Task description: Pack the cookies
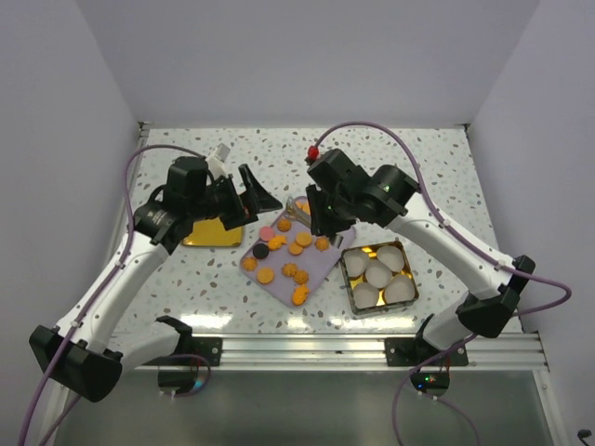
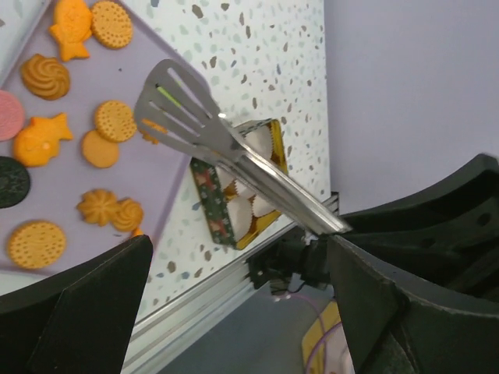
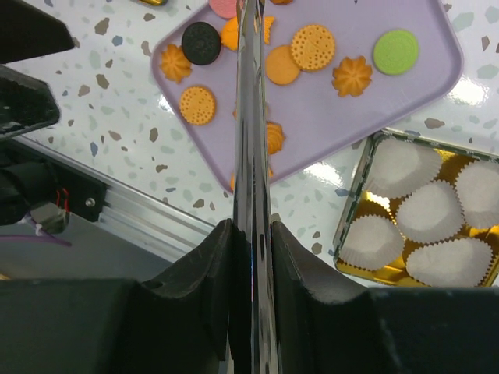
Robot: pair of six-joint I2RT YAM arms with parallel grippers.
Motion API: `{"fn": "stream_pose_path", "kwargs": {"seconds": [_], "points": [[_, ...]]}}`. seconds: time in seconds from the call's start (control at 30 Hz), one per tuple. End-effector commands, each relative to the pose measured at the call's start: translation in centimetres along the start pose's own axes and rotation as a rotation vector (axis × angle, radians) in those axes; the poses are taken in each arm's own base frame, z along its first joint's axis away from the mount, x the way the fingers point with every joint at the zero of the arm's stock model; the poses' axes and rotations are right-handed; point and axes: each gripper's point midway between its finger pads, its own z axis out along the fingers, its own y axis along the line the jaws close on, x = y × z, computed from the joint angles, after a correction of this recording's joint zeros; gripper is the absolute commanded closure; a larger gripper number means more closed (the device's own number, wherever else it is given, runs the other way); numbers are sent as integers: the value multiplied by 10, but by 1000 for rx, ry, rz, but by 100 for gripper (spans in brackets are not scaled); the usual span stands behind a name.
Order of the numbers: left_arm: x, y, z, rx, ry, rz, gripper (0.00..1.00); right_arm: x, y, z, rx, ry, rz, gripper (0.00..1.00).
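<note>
The tongs (image 2: 274, 185) lie at a slant across my right gripper's fingers, so my left gripper should hold them steady near the slotted end (image 2: 183, 109) while my right gripper opens and grips them straighter.
The cookies (image 1: 296, 248) lie on a lilac tray (image 1: 321, 268) in the middle of the table: mostly orange rounds, with one black (image 3: 202, 43), one green (image 3: 395, 51) and one pink (image 2: 6, 115). My right gripper (image 1: 321, 221) hangs over the tray's far right corner, shut (image 3: 251, 230) on metal slotted tongs (image 3: 249, 117). The tongs' tips (image 2: 183, 117) hover above the cookies (image 2: 115, 121). My left gripper (image 1: 244, 200) is open and empty (image 2: 242, 312), above the tray's far left side, next to the tongs.
An open tin (image 1: 350, 279) with white paper cups (image 1: 378, 274) stands right of the tray; it also shows in the right wrist view (image 3: 352, 199). A gold lid (image 1: 209, 235) lies left of the tray under my left arm. The table's metal rail (image 1: 307, 348) runs along the near edge.
</note>
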Motion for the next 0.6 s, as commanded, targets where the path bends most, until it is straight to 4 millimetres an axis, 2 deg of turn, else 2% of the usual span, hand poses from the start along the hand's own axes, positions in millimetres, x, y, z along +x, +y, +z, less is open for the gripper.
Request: {"fn": "stream_pose_path", "kwargs": {"seconds": [0.0, 0.13, 0.17, 0.3, 0.43, 0.57], "points": [[-14, -36, 4, 62, -18, -87, 0, -26, 14, -26, -74, -141, 46, 73], [-13, -56, 22, 48, 7, -157, 0, -35, 16, -34, -82, -200, 61, 73], [-6, -57, 26, 28, 32, -166, 0, -38, 16, -37, -84, -216, 64, 73], [-1, -63, 46, -16, 42, -227, 0, -50, 18, -49, -104, -290, 75, 76], [-6, -73, 55, -30, 12, -264, 0, -57, 17, -60, -113, -341, 84, 76], [-11, -72, 64, -74, 1, -290, 0, -61, 19, -69, -141, -385, 87, 77]]}}
